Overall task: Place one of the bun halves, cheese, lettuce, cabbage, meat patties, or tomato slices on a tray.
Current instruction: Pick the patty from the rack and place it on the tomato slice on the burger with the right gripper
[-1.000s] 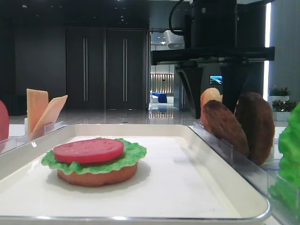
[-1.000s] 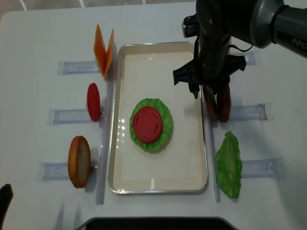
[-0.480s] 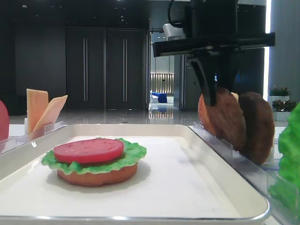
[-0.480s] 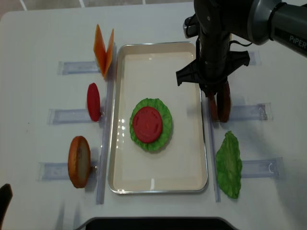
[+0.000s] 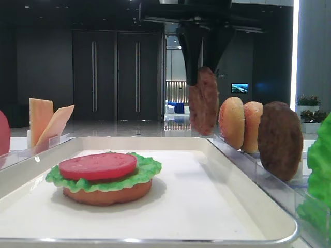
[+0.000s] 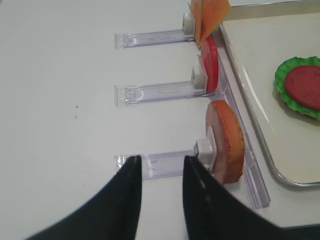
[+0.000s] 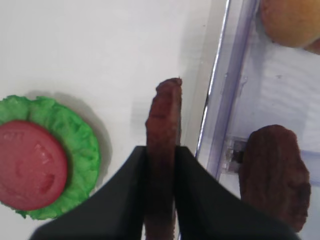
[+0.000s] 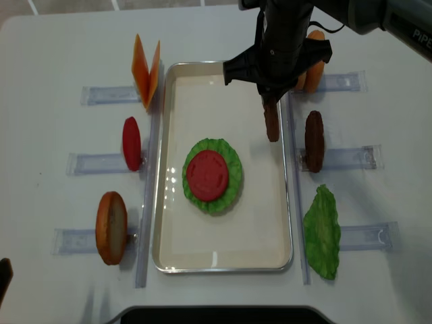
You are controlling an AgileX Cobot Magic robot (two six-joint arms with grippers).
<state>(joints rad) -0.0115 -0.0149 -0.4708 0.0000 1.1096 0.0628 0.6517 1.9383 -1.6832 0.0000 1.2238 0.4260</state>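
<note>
I should tip the meat patty over the tomato slice (image 8: 207, 175) and set its lower edge down before opening, so that it drops flat, because the meat patty (image 5: 203, 106) hangs on edge in my right gripper.
My right gripper (image 8: 271, 101) is shut on a dark brown meat patty (image 8: 271, 123), which hangs on edge in the air over the right rim of the cream tray (image 8: 264, 223). From the wrist, the patty (image 7: 165, 117) stands clamped between the black fingers (image 7: 125, 200). On the tray lies a bun half (image 5: 103, 195) topped with lettuce (image 8: 231, 156) and a tomato slice (image 8: 208, 174). A second patty (image 8: 314, 140) stands in its clear holder. My left gripper (image 6: 160, 165) is open over the bare table, beside a standing bun half (image 6: 227, 142).
Cheese slices (image 8: 146, 64), a tomato slice (image 8: 131, 143) and a bun half (image 8: 111, 227) stand in clear holders left of the tray. On the right are two bun halves (image 8: 310, 67) and a lettuce leaf (image 8: 322, 233).
My right gripper closed on one patty, lifted it out of its holder and carried it left and towards the back over the tray's rim. One patty stays in the holder.
</note>
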